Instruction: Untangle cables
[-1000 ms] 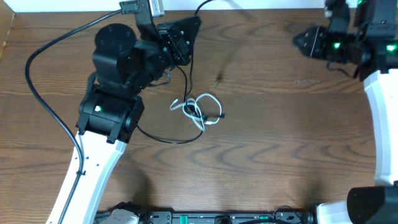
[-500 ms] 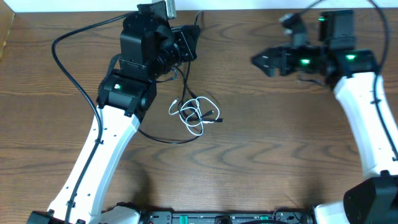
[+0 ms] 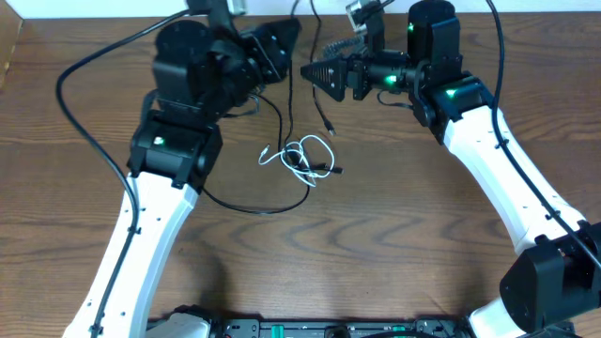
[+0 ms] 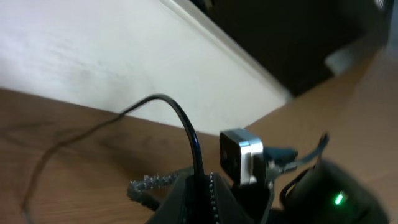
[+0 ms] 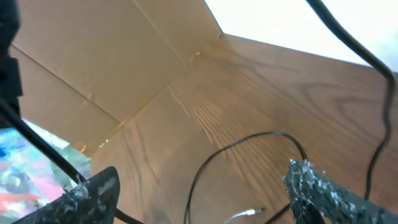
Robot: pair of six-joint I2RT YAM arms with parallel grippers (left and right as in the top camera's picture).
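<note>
Next, my right gripper takes the black cable (image 3: pixel 290 92) my left gripper holds up, since the white cord (image 3: pixel 305 161) loops around it, to free my left gripper for the tangle.
A bunch of cables (image 3: pixel 302 161), a white cord looped with thin black ones, lies on the table's middle. My left gripper (image 3: pixel 284 41) is raised at the back and shut on a black cable (image 3: pixel 287 94) that hangs down to the bunch; the left wrist view shows the cable (image 4: pixel 194 144) pinched between the closed jaws (image 4: pixel 203 186). My right gripper (image 3: pixel 312 71) is open, pointing left, just right of that hanging cable. In the right wrist view its fingers (image 5: pixel 199 182) are spread wide, with a black cable loop (image 5: pixel 249 142) and a white plug (image 5: pixel 249 213) below.
A black cable arc (image 3: pixel 254 209) trails from the bunch toward the left arm's base. A loose black plug end (image 3: pixel 329 126) dangles near the right gripper. The thick black robot wire (image 3: pixel 66 122) loops at the left. A cardboard edge (image 5: pixel 124 68) stands at the left side.
My right arm has swung far to the left and now sits close to my left gripper. My left arm has shifted slightly, still holding the black cable up.
</note>
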